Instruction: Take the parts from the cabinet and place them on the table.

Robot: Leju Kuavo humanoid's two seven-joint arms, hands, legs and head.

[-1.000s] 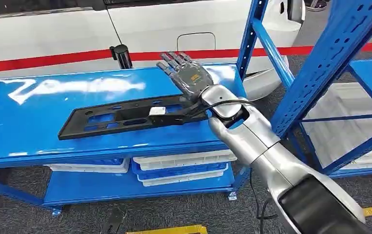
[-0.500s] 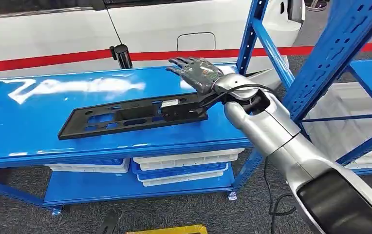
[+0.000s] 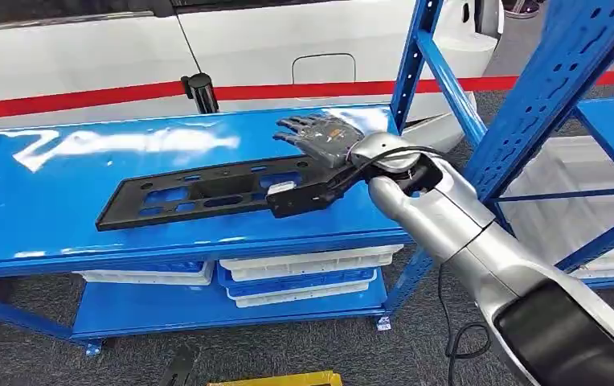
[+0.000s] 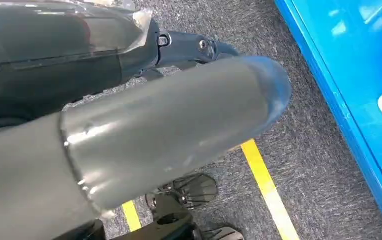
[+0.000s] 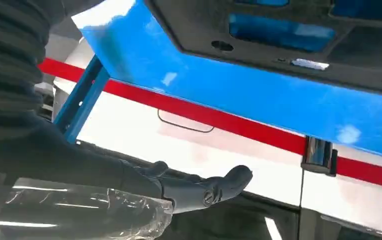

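Observation:
The long black plastic panel (image 3: 207, 190) has a thick rim (image 3: 183, 218) running along it, so I expect the panel to stay straight when the robot lifts it by its end.
A long black plastic panel (image 3: 199, 191) with several cut-outs lies flat on the blue shelf top (image 3: 63, 217). My right hand (image 3: 320, 137) hovers just behind the panel's right end, fingers spread and holding nothing. In the right wrist view the hand's dark fingers (image 5: 204, 187) stretch out free, with the panel (image 5: 279, 30) apart from them. My left hand (image 4: 169, 130) hangs down by the floor next to the blue shelf edge (image 4: 349, 100), with nothing in it.
A blue rack upright (image 3: 416, 56) stands right beside my right forearm. White and blue bins (image 3: 304, 273) sit on the lower shelf. Behind the shelf are a white car and a red barrier belt on a black post (image 3: 201, 92). A yellow line (image 4: 269, 190) marks the grey carpet.
My right hand has rolled over and sunk closer to the shelf, and the forearm has swung to the right. The black panel has not moved.

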